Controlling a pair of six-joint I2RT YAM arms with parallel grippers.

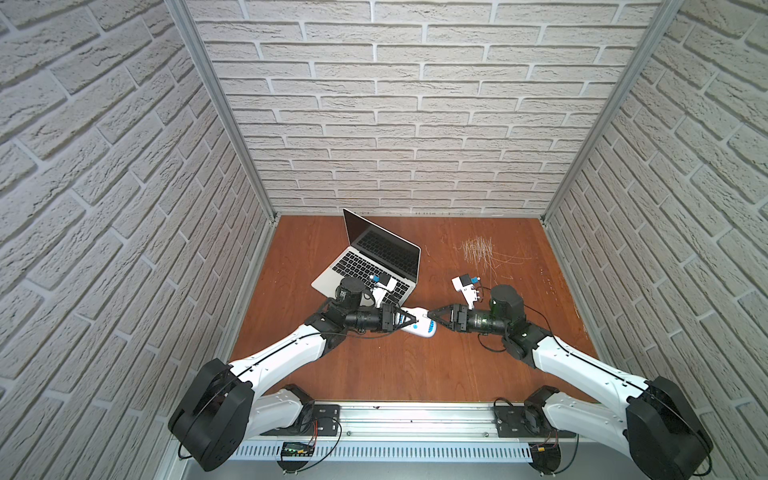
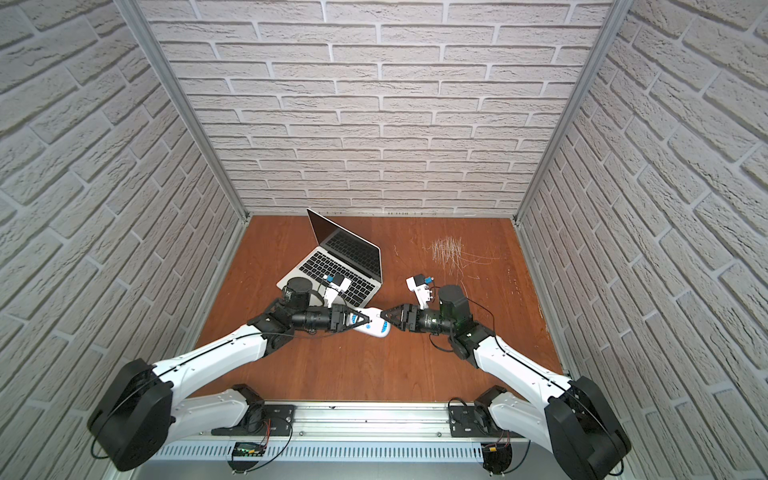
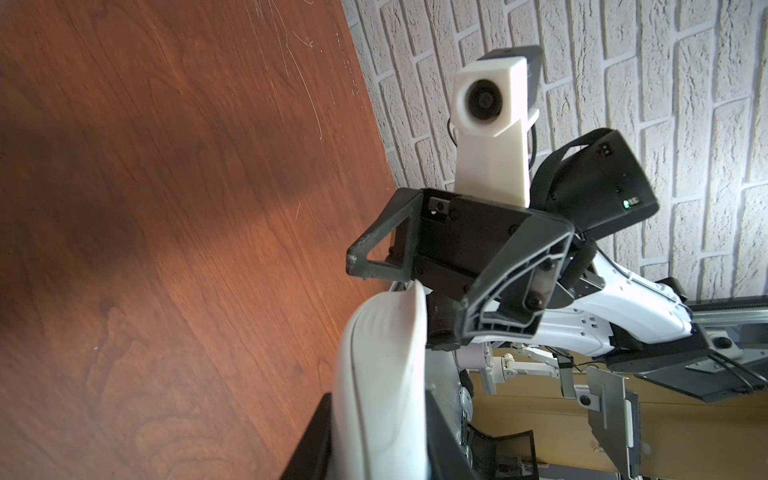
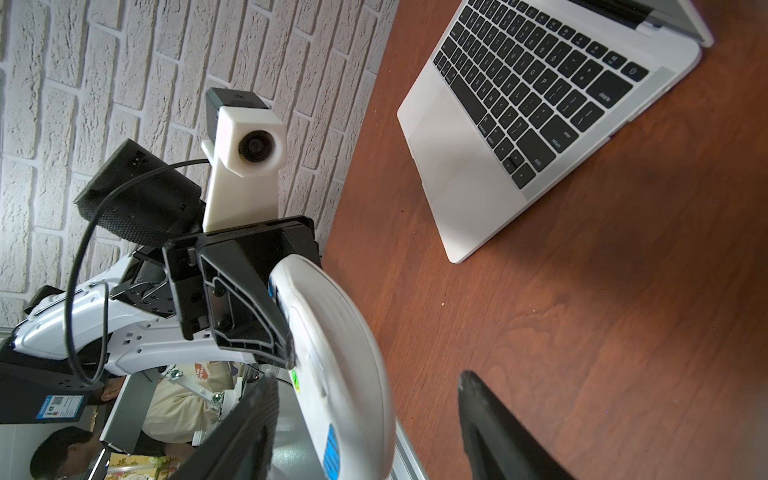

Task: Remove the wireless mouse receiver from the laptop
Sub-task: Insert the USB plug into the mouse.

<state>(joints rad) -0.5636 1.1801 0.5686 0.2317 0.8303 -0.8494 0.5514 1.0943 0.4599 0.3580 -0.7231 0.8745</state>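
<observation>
The mouse's loose end (image 4: 358,440) slants near one finger of my right gripper, so I should square the open fingers to it and close before my left gripper opens.
My left gripper (image 1: 415,320) is shut on a white oval mouse (image 1: 422,329), holding it edge-on well above the wooden table (image 1: 374,374) with its blue-labelled underside showing. In the left wrist view the mouse (image 3: 380,374) fills the gap between the two black fingers. My right gripper (image 1: 433,321) faces it, open, its jaws straddling the mouse's free end (image 4: 345,357) with a clear gap on one side. The silver-grey laptop (image 1: 374,266) stands open at the back left; its keyboard and trackpad (image 4: 519,108) show in the right wrist view. The wireless mouse receiver is out of view.
Pale scratch marks (image 1: 478,249) cover the table at the back right. Brick-pattern walls enclose three sides. An aluminium rail (image 1: 415,415) with both arm bases runs along the front edge.
</observation>
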